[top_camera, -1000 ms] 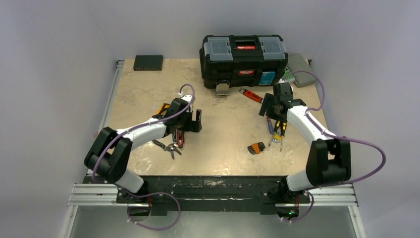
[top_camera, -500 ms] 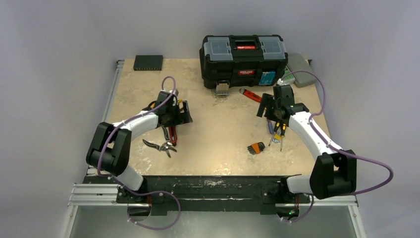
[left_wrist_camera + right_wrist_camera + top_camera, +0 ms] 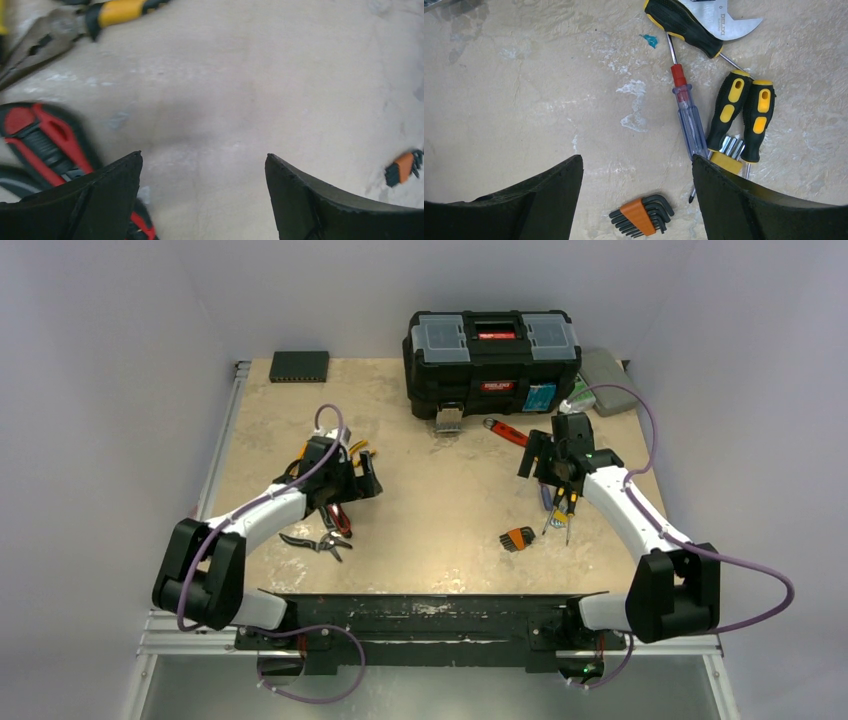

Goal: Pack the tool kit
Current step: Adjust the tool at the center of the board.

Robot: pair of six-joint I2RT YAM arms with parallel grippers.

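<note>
The black toolbox shut at the back [image 3: 494, 362] must come forward before I pack tools, so my left gripper should pull the toolbox's end [image 3: 418, 362] near the thin black device.
The black toolbox [image 3: 492, 360] stands shut at the back of the table. My left gripper [image 3: 366, 480] is open and empty over bare table [image 3: 202, 165], just right of a red-handled tool [image 3: 45, 145] and yellow-handled pliers [image 3: 100, 15]. Grey pliers [image 3: 318, 540] lie nearer the front. My right gripper [image 3: 543, 455] is open and empty above the table [image 3: 638, 162]. Below it lie an orange hex key set [image 3: 641, 215], a blue screwdriver [image 3: 689, 120], three yellow-black screwdrivers [image 3: 744, 115] and a wrench head [image 3: 729, 20]. A red wrench [image 3: 507, 432] lies in front of the toolbox.
A thin black device [image 3: 299, 365] lies at the back left. A flat grey case [image 3: 607, 368] sits right of the toolbox. A metal latch [image 3: 449, 418] hangs at the toolbox front. A metal rail [image 3: 222, 430] runs along the table's left edge.
My left arm has swung left, pushing the grey pliers and red-handled tool left. My right gripper has risen slightly.
</note>
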